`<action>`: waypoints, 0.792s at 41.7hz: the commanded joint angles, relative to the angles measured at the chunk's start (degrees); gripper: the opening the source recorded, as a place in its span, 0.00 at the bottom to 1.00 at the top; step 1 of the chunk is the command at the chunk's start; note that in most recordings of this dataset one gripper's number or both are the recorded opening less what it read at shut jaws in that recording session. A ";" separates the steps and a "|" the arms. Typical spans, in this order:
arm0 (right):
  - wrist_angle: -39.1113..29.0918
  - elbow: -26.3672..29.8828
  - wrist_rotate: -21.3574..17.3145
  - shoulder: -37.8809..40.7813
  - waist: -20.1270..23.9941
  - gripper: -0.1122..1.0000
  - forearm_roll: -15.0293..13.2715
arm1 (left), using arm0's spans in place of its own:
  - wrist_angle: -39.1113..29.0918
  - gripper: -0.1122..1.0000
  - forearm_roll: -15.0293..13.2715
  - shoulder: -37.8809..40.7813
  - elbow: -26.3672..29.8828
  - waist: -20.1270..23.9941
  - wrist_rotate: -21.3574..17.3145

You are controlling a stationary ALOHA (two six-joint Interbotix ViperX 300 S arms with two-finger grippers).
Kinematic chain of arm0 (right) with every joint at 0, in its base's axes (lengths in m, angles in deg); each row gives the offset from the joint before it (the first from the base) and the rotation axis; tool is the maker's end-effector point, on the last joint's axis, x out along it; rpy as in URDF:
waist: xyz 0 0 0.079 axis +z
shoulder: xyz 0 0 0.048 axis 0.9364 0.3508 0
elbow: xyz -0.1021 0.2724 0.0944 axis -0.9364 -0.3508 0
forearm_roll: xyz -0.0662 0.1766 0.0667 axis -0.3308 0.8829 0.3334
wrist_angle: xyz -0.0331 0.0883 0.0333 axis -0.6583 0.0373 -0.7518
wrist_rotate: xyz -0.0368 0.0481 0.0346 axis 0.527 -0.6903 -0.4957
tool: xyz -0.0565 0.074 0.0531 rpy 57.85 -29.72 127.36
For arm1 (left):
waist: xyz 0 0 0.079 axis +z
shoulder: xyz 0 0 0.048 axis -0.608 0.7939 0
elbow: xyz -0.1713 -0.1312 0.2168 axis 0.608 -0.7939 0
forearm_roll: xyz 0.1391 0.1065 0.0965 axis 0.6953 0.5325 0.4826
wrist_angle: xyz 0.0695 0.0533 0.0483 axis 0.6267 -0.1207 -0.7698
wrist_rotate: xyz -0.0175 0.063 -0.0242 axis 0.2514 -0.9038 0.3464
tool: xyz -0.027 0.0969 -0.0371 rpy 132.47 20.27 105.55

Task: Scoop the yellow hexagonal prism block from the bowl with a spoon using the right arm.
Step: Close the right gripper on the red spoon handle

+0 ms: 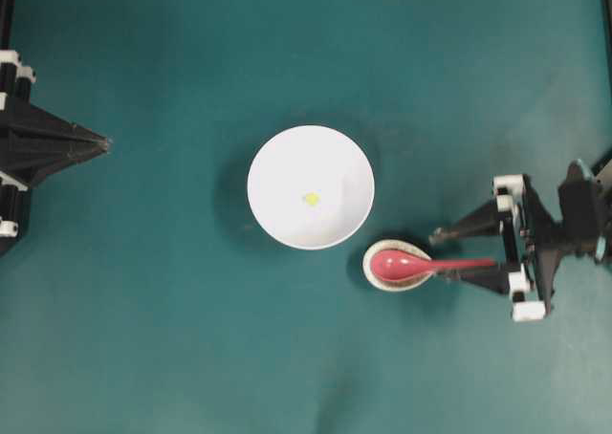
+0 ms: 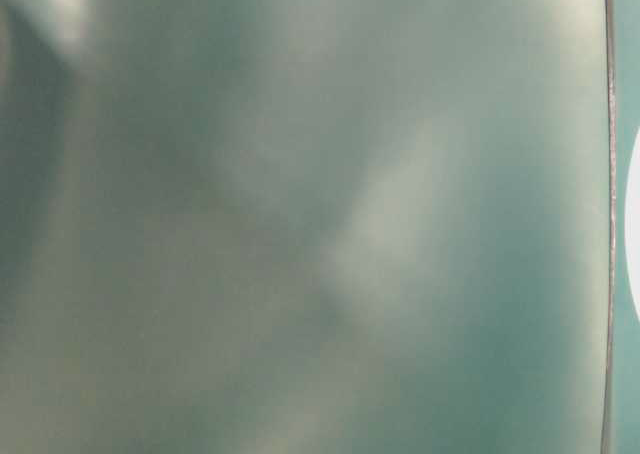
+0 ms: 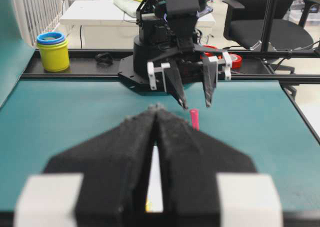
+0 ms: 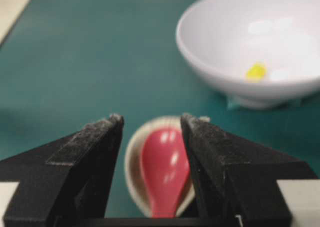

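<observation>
My gripper will push with the spoon, and the yellow block (image 1: 311, 199) will slide ahead of the spoon to the bowl's side, because the block lies on the bowl's smooth open bottom (image 1: 289, 186).
The white bowl (image 1: 311, 162) stands mid-table with the tiny yellow hexagonal prism block (image 1: 312, 199) lying inside it, also seen as the block (image 4: 256, 71) in the bowl (image 4: 220, 42). The red-pink spoon (image 1: 397, 264) rests with its head in a beige spoon rest (image 1: 369, 267), its handle pointing right. My right gripper (image 1: 443, 254) is open, its fingers on either side of the handle and not touching it; the spoon head (image 4: 165, 167) shows between the open right gripper (image 4: 151, 119). My left gripper (image 1: 103, 144) is shut and empty at the far left, its tips meeting (image 3: 156, 108).
The spoon rest (image 4: 133, 162) sits just right of the bowl's near rim. Beyond the table's far rail stand a yellow cup stack (image 3: 52, 52) and an office chair (image 3: 265, 27). The table-level view is a teal blur.
</observation>
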 commanded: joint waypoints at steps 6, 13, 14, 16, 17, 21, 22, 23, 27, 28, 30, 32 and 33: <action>4.48 -0.09 -1.67 5.54 6.42 0.60 5.54 | -0.62 0.10 0.18 0.18 1.41 0.00 -0.09; 5.80 -0.53 -1.76 8.70 6.77 0.60 7.12 | -0.53 0.10 0.18 0.09 1.41 0.00 0.00; 6.06 -0.62 -1.85 8.96 6.77 0.60 7.38 | -0.53 0.10 0.18 0.09 1.41 0.00 0.00; 6.24 -0.79 -1.85 9.40 6.77 0.60 7.65 | -0.53 0.10 0.18 0.09 1.41 0.00 0.00; 6.24 -0.88 -1.93 9.58 6.77 0.60 7.82 | -0.53 0.10 0.18 0.09 1.41 0.00 0.00; 6.33 -0.88 -1.93 10.20 6.77 0.60 7.91 | -0.53 0.10 0.18 0.09 1.41 0.00 0.00; 6.24 -0.88 -1.93 10.37 6.77 0.60 7.91 | -0.53 0.10 0.18 0.09 1.41 0.00 0.00; 6.24 -0.88 -1.93 10.46 6.77 0.60 7.91 | -0.62 0.10 0.18 0.09 1.41 0.00 0.00; 6.15 -0.88 -1.93 11.07 6.77 0.60 8.17 | -0.53 0.10 0.18 0.09 1.41 0.00 0.00; 6.15 -0.88 -1.93 11.25 6.77 0.60 8.26 | -0.53 0.10 0.18 0.09 1.41 0.00 0.00; 5.98 -0.79 -1.93 11.69 6.77 0.60 8.26 | -0.53 0.10 0.18 0.09 1.41 0.00 -0.09; 5.63 -0.70 -1.93 11.87 6.86 0.60 8.26 | -0.62 0.10 0.18 0.09 1.41 0.00 0.00; 5.36 -0.62 -1.93 12.04 6.77 0.60 8.26 | -0.53 0.10 0.18 0.18 1.41 0.00 0.00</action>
